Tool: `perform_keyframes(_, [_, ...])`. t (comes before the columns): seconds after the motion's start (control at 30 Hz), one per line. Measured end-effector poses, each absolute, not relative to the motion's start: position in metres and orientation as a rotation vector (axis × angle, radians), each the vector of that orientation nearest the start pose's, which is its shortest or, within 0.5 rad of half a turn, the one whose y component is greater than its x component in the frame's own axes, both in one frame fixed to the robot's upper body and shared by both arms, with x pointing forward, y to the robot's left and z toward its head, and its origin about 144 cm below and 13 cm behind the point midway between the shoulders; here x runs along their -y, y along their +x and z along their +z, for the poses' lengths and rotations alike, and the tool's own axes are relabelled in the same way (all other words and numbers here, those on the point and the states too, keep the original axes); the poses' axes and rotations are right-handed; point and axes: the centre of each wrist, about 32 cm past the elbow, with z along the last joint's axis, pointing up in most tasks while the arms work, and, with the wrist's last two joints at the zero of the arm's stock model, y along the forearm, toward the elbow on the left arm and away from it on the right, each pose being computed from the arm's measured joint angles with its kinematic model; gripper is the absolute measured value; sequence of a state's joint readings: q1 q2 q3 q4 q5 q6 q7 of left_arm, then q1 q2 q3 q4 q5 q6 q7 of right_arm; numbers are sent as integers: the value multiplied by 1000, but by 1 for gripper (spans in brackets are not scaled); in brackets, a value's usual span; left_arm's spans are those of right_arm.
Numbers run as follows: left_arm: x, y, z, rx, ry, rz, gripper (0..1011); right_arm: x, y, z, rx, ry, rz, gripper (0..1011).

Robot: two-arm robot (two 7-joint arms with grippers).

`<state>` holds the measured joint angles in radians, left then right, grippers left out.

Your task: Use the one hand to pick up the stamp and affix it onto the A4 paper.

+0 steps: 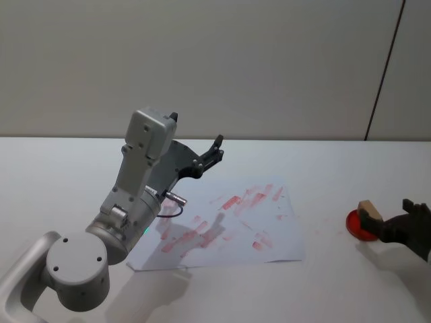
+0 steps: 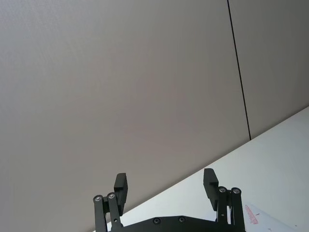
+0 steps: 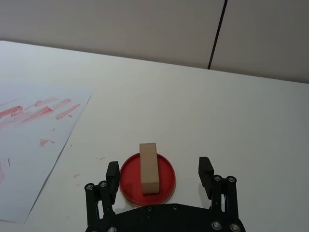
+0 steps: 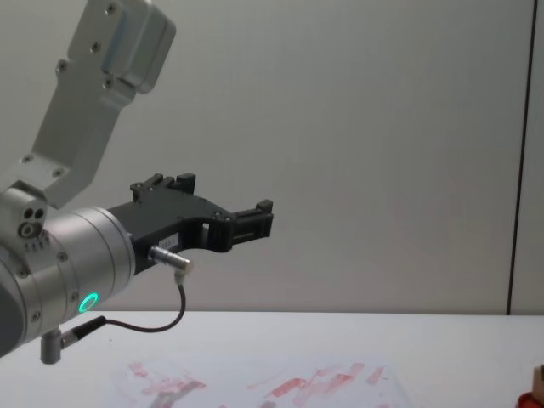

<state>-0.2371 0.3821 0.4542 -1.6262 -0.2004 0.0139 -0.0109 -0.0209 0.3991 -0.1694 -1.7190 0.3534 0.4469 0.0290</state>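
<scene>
The paper (image 4: 246, 387) should slip a little when the robot presses the stamp, because the A4 paper's edge (image 3: 60, 154) is lying loose and its red marks are smeared.
The stamp (image 3: 148, 166), a small light-tan wooden block, stands on a flat red round pad (image 3: 166, 186) to the right of the A4 paper (image 1: 229, 222). The paper is a white sheet smeared with red ink marks. My right gripper (image 3: 159, 168) is open just behind the stamp, a finger on each side of the block's near end, apart from it. In the head view the stamp (image 1: 369, 212) and right gripper (image 1: 394, 219) sit near the right edge. My left gripper (image 1: 214, 153) is open and empty, held high above the paper's far left.
The left arm, with its green-lit ring (image 4: 87, 302) and looping cable (image 4: 166, 321), hangs over the paper's left part. The white table (image 1: 337, 168) runs back to a plain wall. The table's right edge is not visible.
</scene>
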Motion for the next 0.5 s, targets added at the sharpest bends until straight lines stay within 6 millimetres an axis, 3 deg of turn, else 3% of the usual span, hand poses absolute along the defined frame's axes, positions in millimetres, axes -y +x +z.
perform_keyframes(0.5, [-198, 492, 1204, 267, 61, 1124, 1003, 268, 463, 1172, -270, -417, -1291, 1001])
